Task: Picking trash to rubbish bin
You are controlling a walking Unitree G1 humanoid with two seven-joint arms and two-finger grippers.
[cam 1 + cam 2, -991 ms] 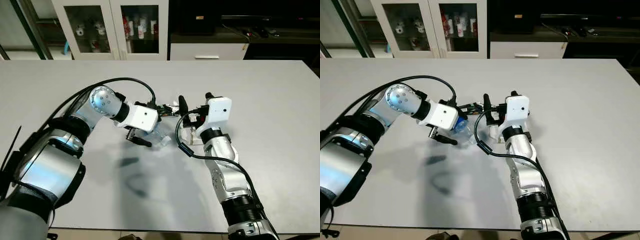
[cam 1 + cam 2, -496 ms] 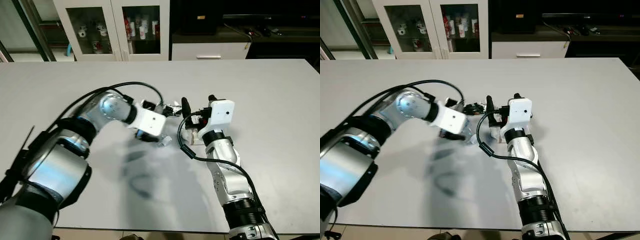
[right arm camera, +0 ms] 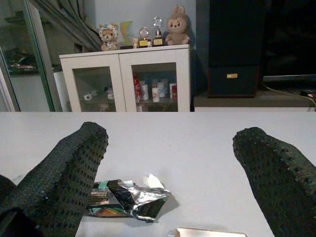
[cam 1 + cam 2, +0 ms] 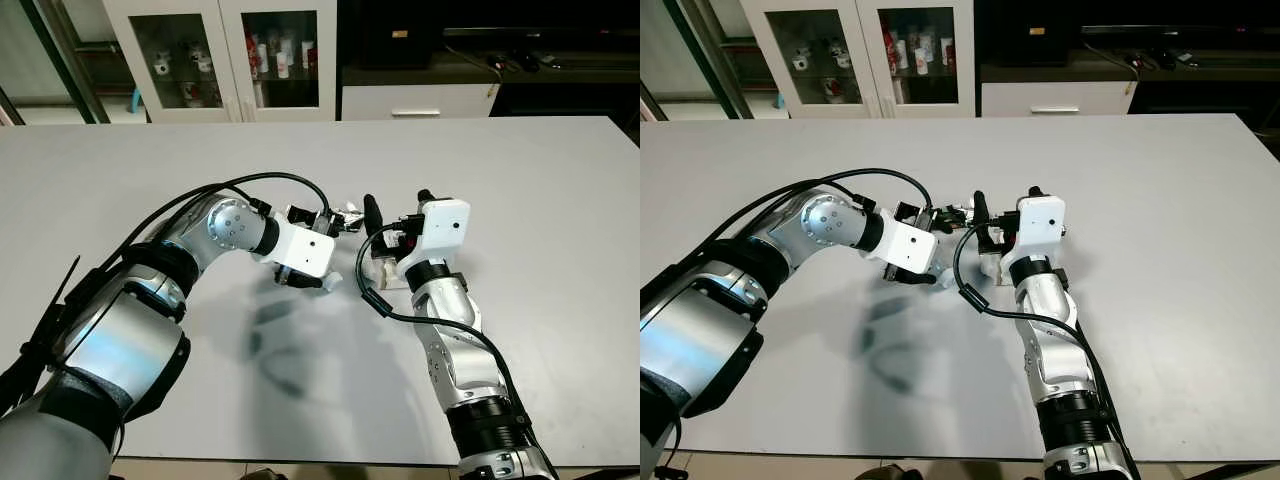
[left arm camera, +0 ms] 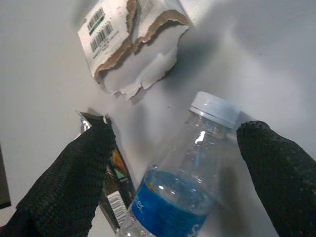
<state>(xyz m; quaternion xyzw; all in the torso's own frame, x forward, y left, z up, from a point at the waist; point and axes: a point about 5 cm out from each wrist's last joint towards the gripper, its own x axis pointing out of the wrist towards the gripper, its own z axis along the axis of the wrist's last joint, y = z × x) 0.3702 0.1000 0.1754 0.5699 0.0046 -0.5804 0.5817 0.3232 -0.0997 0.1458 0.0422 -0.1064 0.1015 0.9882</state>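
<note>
The clear plastic bottle [image 5: 180,185] will keep its cap on when I lift and carry it, because the white cap [image 5: 215,109] sits straight and all the way down on the bottle's neck.
A clear plastic bottle [image 5: 182,197] with a blue label and a white cap lies on the white table [image 4: 540,200]. My left gripper [image 5: 180,143] is open, with one finger on each side of the bottle's neck. A torn cardboard box [image 5: 131,49] lies just beyond the cap. A crumpled foil wrapper [image 3: 131,200] lies beside the bottle. My right gripper [image 3: 172,133] is open and empty, held level above the table over the box, close to the right of the left gripper [image 4: 305,282].
A white cabinet [image 4: 230,55] with glass doors stands beyond the table's far edge, and a dark TV unit [image 4: 480,60] is to its right. My two arms meet at mid-table, with cables looping over them.
My left gripper has shifted right and come down over the bottle, so its fingers now straddle the neck. The right arm has hardly moved. The camera shifted slightly.
</note>
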